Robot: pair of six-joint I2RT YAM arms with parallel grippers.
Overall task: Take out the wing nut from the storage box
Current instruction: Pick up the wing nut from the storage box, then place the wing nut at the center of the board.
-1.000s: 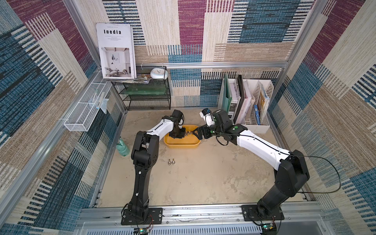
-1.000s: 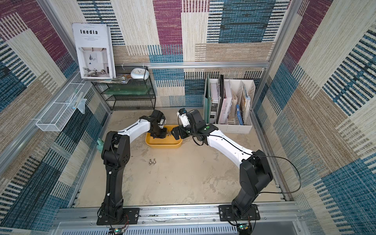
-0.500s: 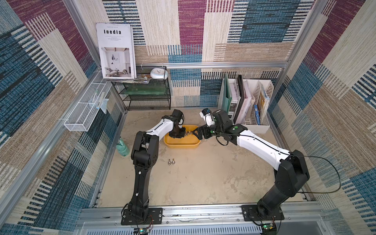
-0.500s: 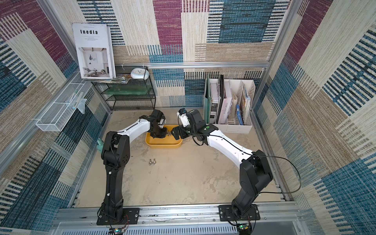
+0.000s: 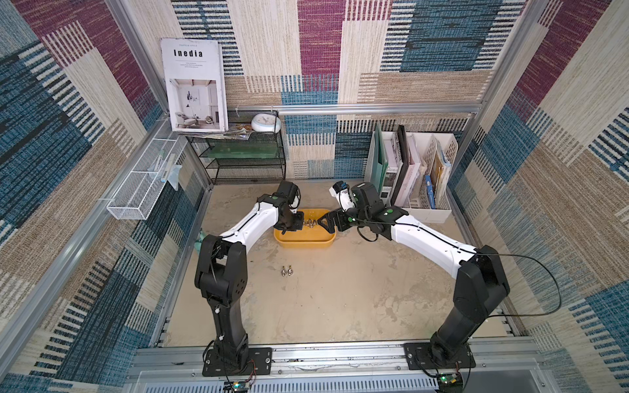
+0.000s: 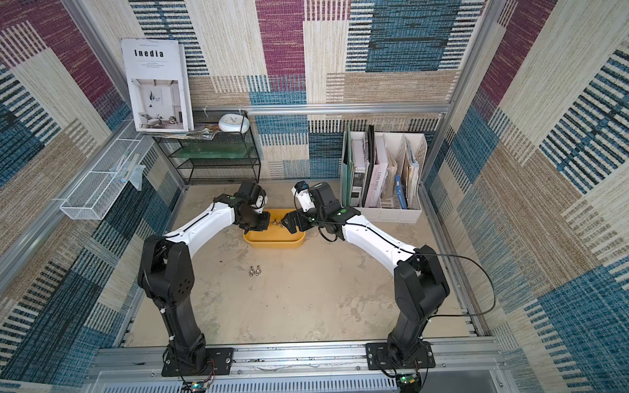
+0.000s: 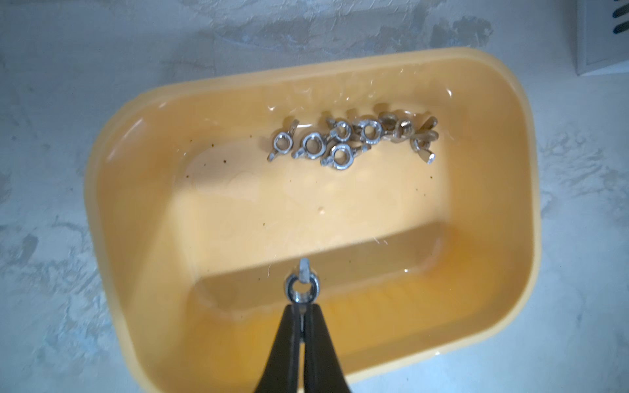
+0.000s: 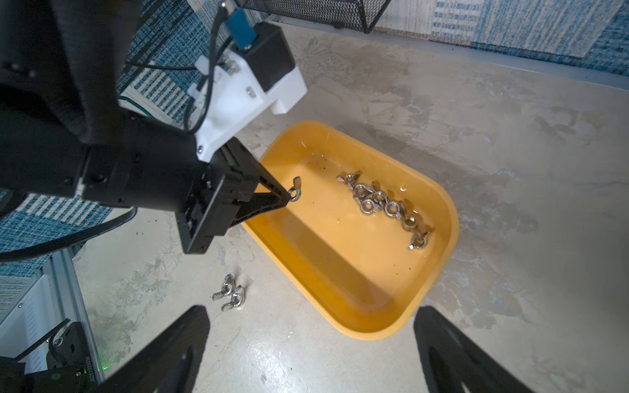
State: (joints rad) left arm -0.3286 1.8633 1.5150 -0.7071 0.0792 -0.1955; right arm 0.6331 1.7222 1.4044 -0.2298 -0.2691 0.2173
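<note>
The wing nut is held by its wing in my left gripper's fingers, so I should keep carrying it until it rests beside the wing nuts outside the storage box.
The storage box is a shallow yellow tub on the floor between both arms, also seen in the left wrist view and the right wrist view. My left gripper is shut on one silver wing nut by its wing, a little above the tub's near end. Several more wing nuts lie in a row inside the tub. My right gripper stands open above the floor at the tub's other end, holding nothing.
Two wing nuts lie on the floor in front of the tub. A white file organizer stands at the back right, a black wire shelf at the back left. A white mesh basket hangs on the left wall.
The left gripper's jaws have closed onto the wing nut. The left arm has moved up.
</note>
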